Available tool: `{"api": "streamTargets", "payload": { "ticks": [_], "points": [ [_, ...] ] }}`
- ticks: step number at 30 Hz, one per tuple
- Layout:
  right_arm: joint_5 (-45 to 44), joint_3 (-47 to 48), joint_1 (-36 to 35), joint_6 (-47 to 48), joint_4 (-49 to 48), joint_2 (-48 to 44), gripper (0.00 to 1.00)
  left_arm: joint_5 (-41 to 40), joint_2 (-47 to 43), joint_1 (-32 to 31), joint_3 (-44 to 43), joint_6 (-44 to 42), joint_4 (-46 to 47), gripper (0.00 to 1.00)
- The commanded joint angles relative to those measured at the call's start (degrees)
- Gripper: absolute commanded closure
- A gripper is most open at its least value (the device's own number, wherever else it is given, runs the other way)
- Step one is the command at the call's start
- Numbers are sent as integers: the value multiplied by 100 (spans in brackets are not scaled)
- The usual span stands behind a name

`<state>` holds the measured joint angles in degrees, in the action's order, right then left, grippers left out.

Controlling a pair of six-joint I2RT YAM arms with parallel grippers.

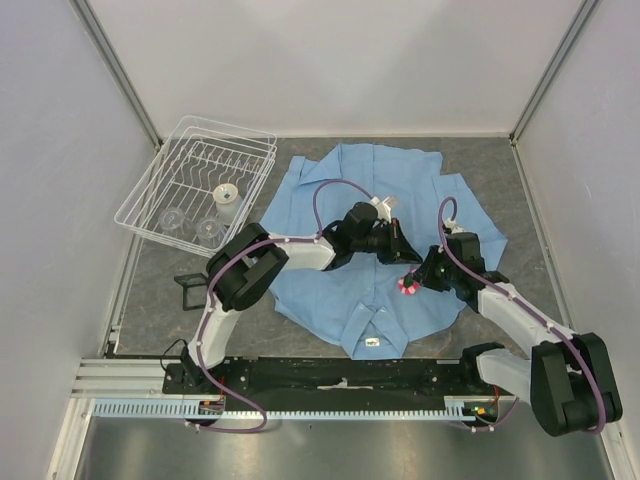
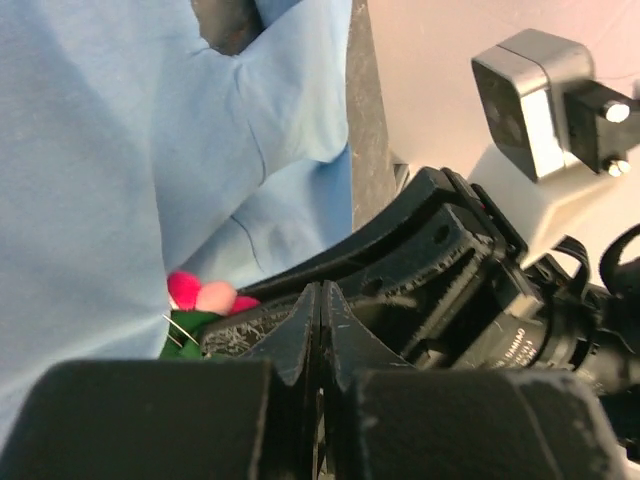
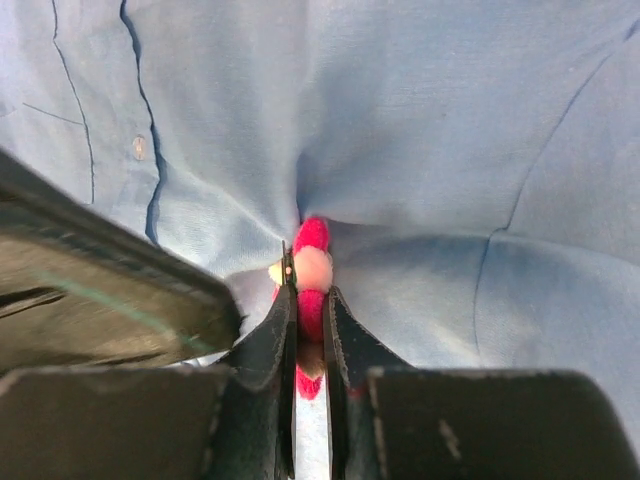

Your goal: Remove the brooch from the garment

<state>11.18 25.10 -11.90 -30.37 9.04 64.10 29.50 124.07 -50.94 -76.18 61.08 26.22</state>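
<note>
My left gripper should open and back off to face the brooch's green back (image 2: 183,343), since the brooch's pin (image 2: 181,328) still goes into the shirt beside my shut left gripper.
The garment (image 1: 330,270) is a light blue shirt spread flat on the table, collar toward the arms. The brooch (image 1: 409,286) is a small pink-red flower near its right front. In the right wrist view my right gripper (image 3: 310,305) is shut on the brooch (image 3: 313,262), and the cloth (image 3: 420,150) puckers where the brooch sits. My left gripper (image 1: 402,252) is just left of the brooch, over the shirt. In the left wrist view its jaws (image 2: 320,300) are pressed together with nothing visible between them. The brooch (image 2: 205,296) shows to their left beside the shirt (image 2: 100,180).
A white wire dish rack (image 1: 262,152) holding glasses and a small cup stands at the back left. A small black stand (image 1: 189,290) lies left of the shirt. Enclosure walls rise at both sides and the back.
</note>
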Motion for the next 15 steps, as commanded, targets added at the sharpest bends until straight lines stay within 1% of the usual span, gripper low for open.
{"api": "streamTargets", "payload": {
  "ticks": [1, 3, 4, 6, 7, 9, 13, 15],
  "points": [
    [-352, -5, -14, -109, -25, -379, 100, 39, -567, -136, 479, -95, 138, 98],
    [-528, 21, 3, -180, 176, -424, 100, -268, -691, -118, 613, -446, -176, 98],
    [-625, 38, 21, -241, 247, -424, 98, -382, -735, -118, 692, -674, -265, 98],
    [-521, 100, 82, -346, 361, -398, 85, -392, -779, -118, 797, -773, -310, 96],
    [-433, 126, 91, -390, 388, -389, 73, -348, -779, -109, 920, -799, -232, 95],
    [-266, 275, 109, -444, 528, -398, 67, -304, -753, -118, 1061, -791, -56, 94],
    [-292, 609, 214, -321, 880, -398, 54, -260, -735, -153, 1307, -913, 270, 93],
    [-283, 811, 258, -128, 1099, -319, 50, -243, -657, -206, 1308, -975, 279, 93]
  ]
}}
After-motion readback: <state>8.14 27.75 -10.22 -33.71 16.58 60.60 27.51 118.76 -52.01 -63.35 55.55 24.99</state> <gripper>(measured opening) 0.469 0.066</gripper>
